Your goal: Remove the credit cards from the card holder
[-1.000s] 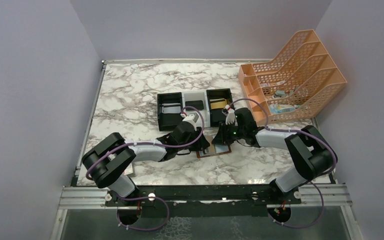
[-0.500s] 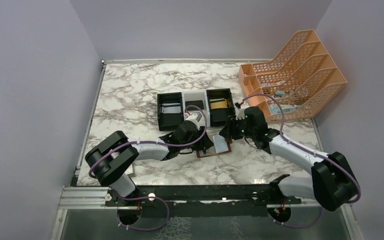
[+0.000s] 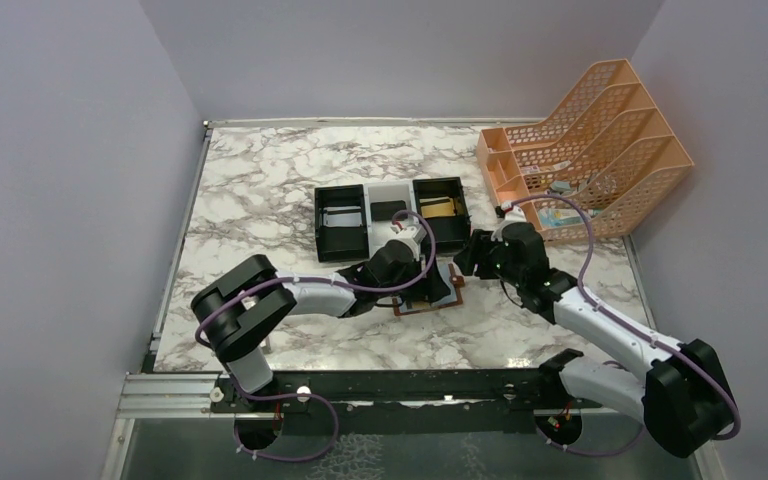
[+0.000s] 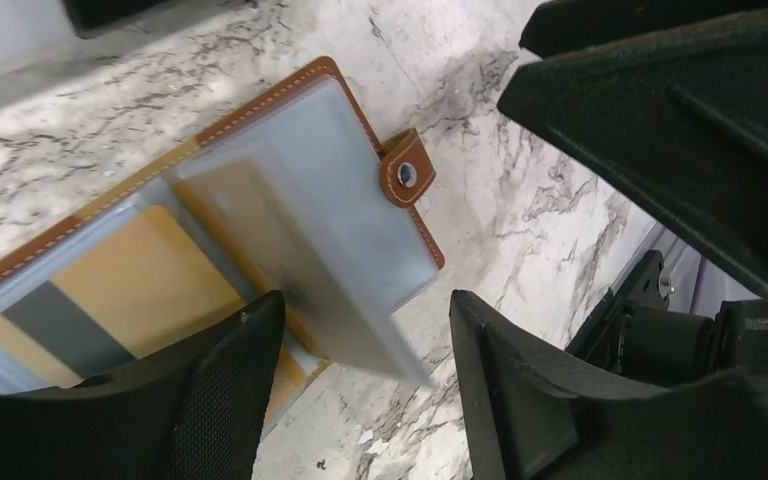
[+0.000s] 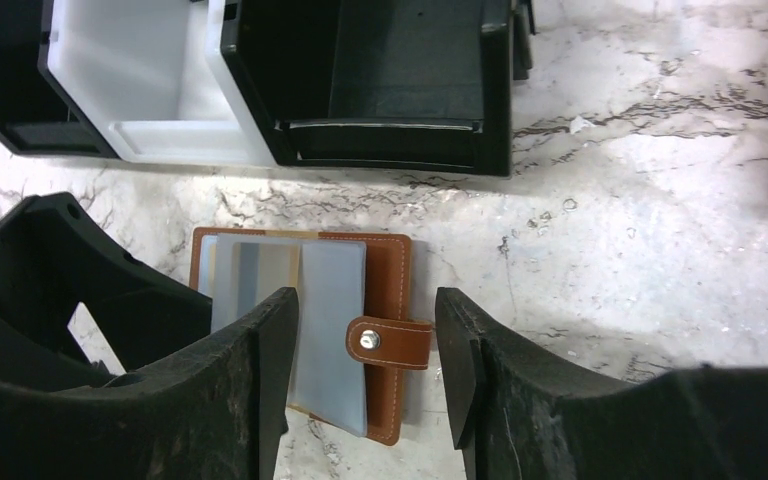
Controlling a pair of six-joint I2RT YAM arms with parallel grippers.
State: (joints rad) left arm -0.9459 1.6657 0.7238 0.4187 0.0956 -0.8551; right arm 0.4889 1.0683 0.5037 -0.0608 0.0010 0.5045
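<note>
My right gripper should hold a sleeve [image 4: 295, 262], which stands up from the card holder, flat beside the snap tab while my left gripper pulls the card out.
The card holder [image 3: 430, 297], brown leather with a snap tab [image 5: 390, 342], lies open on the marble in front of the tray. Its blue-grey sleeves [image 4: 320, 210] fan up loosely. A gold credit card [image 4: 130, 290] with a grey stripe sits in a left pocket; more cards [image 5: 260, 272] show through the sleeves. My left gripper [image 4: 360, 390] hovers open over the holder's near edge, a sleeve corner between its fingers but untouched. My right gripper [image 5: 360, 370] hangs open above the tab side, holding nothing. In the top view the left gripper [image 3: 425, 285] covers part of the holder and the right gripper [image 3: 467, 260] sits just right of it.
A black-white-black three-compartment tray [image 3: 392, 193] stands just behind the holder, with a gold card [image 3: 440, 207] in its right compartment. An orange mesh file rack [image 3: 585, 150] fills the back right corner. Purple walls close in the table on both sides.
Both grippers have opened. The right arm has drawn back to the right, off the holder. The left gripper has slid right, over the holder.
</note>
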